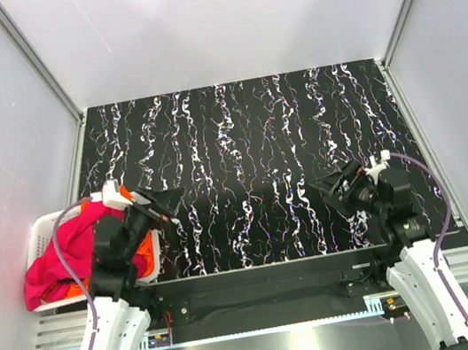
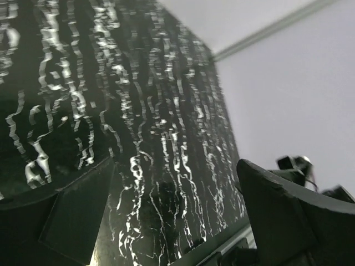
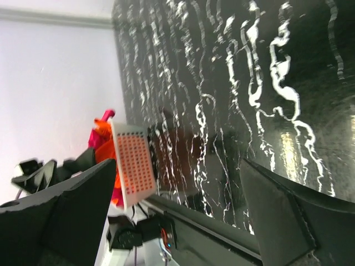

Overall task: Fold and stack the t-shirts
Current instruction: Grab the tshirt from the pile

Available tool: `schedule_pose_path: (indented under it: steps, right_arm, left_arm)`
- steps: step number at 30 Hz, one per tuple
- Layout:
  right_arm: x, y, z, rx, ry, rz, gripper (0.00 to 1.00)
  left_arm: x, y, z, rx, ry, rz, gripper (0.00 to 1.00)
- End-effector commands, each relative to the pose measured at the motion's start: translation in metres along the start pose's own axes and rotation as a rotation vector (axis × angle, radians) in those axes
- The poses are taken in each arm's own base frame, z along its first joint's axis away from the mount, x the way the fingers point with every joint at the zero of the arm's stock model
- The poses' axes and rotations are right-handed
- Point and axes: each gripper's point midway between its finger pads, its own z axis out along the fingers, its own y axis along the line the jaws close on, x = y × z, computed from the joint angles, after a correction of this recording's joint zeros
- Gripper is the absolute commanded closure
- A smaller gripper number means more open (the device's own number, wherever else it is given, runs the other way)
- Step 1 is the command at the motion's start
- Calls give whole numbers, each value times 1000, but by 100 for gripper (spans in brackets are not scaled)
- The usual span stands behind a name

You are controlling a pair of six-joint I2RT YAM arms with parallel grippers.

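The magenta-red t-shirt point(image 1: 71, 247) should come loose and leave the orange t-shirt behind when I lift it, because orange cloth point(image 1: 146, 254) shows from under the magenta-red t-shirt's edges.
A magenta-red t-shirt point(image 1: 66, 248) lies crumpled in the white slatted basket point(image 1: 43, 229) at the table's left edge, with an orange t-shirt point(image 1: 143, 251) under it. The right wrist view shows the orange shirt point(image 3: 105, 144) and a bit of the magenta one point(image 3: 95, 136) behind the basket wall point(image 3: 133, 163). No black shirt shows. My left gripper point(image 1: 165, 206) is open and empty, just right of the basket above the table; it also shows in the left wrist view point(image 2: 177, 216). My right gripper point(image 1: 335, 187) is open and empty over the table's near right; it also shows in the right wrist view point(image 3: 177, 216).
The black marbled table point(image 1: 247, 146) spreads between white walls with metal corner rails point(image 1: 35, 60). The table's front edge point(image 1: 276, 267) runs just ahead of both arm bases.
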Motion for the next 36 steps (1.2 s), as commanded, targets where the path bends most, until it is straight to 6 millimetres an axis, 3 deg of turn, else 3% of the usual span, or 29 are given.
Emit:
schedule_pose_path:
  steps: [1,2,3,4,5,7,8,9,12,15,17,19,20,22,25,30,36]
  right_arm:
    - [-20,-1,-5,137,-64,-15,0]
    - [-19,-13,-6,222,-52,20,0]
    - [-18,-11,-8,236,-35,17,0]
    - [-20,0,-10,223,-18,-28,0]
    - [-17,1,-13,235,11,-32,0]
    - [-23,8,-17,269,13,-45,0]
    - [-22,1,-20,323,13,-16,0]
    - [-22,2,-19,329,19,-6,0]
    - [-21,9,-14,323,66,-5,0]
    - [-25,17,-11,339,98,-14,1]
    - [-31,27,-13,339,107,-56,1]
    - [-35,33,-13,355,126,-89,1]
    - [-36,35,-13,358,138,-97,1]
    - [-40,41,-11,360,165,-127,1]
    - [-40,42,-9,373,198,-150,1]
    - [-46,45,-8,374,180,-171,1]
    - [-41,54,-2,352,212,-187,1]
  left_arm:
    - [-24,14,-3,-220,-26,-10,1]
    - [-17,31,-6,-330,22,-26,1]
    - [-33,20,-9,-352,-9,-17,1]
    - [-44,26,-13,-419,-43,5,1]
    - [-42,32,-22,-482,-15,9,1]
    - [-70,28,-33,-572,-98,34,1]
    - [-72,34,-41,-633,-99,36,1]
    - [-86,21,-46,-626,-135,52,1]
    - [-115,12,-58,-665,-250,72,1]
    - [-131,7,-70,-722,-296,72,1]
    - [-124,19,-76,-826,-244,36,1]
    - [-130,16,-84,-888,-245,-11,1]
    - [-122,24,-97,-976,-202,-32,1]
    - [-133,21,-101,-1047,-212,-55,4]
    - [-134,23,-104,-1131,-149,-69,9]
    - [-102,48,-117,-1329,-6,-212,21]
    - [-84,78,-128,-1448,24,-326,34]
